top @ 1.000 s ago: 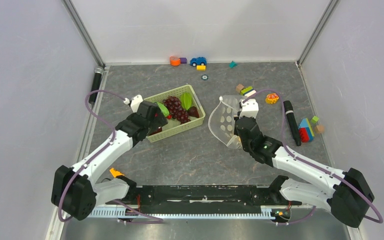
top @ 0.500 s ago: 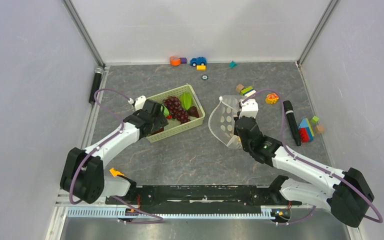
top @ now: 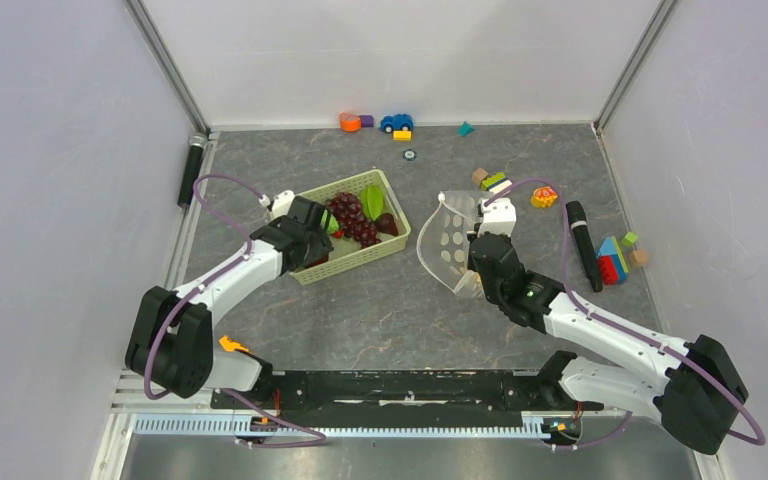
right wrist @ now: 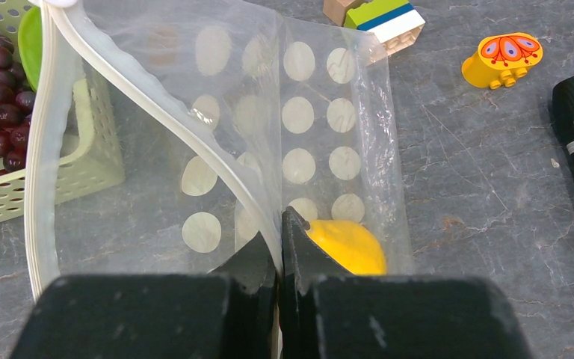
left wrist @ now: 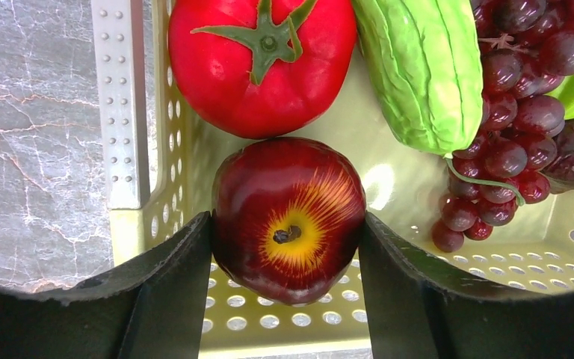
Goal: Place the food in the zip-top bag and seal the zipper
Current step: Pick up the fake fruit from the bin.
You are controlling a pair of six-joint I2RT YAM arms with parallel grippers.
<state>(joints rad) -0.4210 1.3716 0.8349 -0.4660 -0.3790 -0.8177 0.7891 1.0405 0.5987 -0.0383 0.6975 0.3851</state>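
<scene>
The bag's opening [top: 432, 250] is wide open toward the dark red apple in the robot's left gripper, so the robot should keep carrying the apple until it is inside the bag [top: 455, 252].
My left gripper [top: 312, 238] reaches into the near left corner of the pale green basket [top: 355, 262]. In the left wrist view its jaws [left wrist: 284, 224] press both sides of a dark red apple [left wrist: 288, 217]. Beyond it lie a red tomato [left wrist: 261, 63], a green cucumber [left wrist: 422, 71] and a purple grape bunch [left wrist: 508, 112]. My right gripper [top: 480, 250] is shut on the zipper strip [right wrist: 157, 112] of the dotted clear bag [right wrist: 299, 120], holding its mouth open toward the basket. A yellow piece [right wrist: 347, 247] lies inside the bag.
The basket rim [left wrist: 119, 105] stands just left of the apple. A black microphone [top: 580, 243] and coloured blocks [top: 615, 258] lie to the right of the bag, with an orange block [right wrist: 502, 54] beyond it. A blue toy car [top: 396, 122] and blocks sit at the back wall.
My left arm has brought its gripper down into the basket's near corner around the apple. The right arm and the bag have not moved.
</scene>
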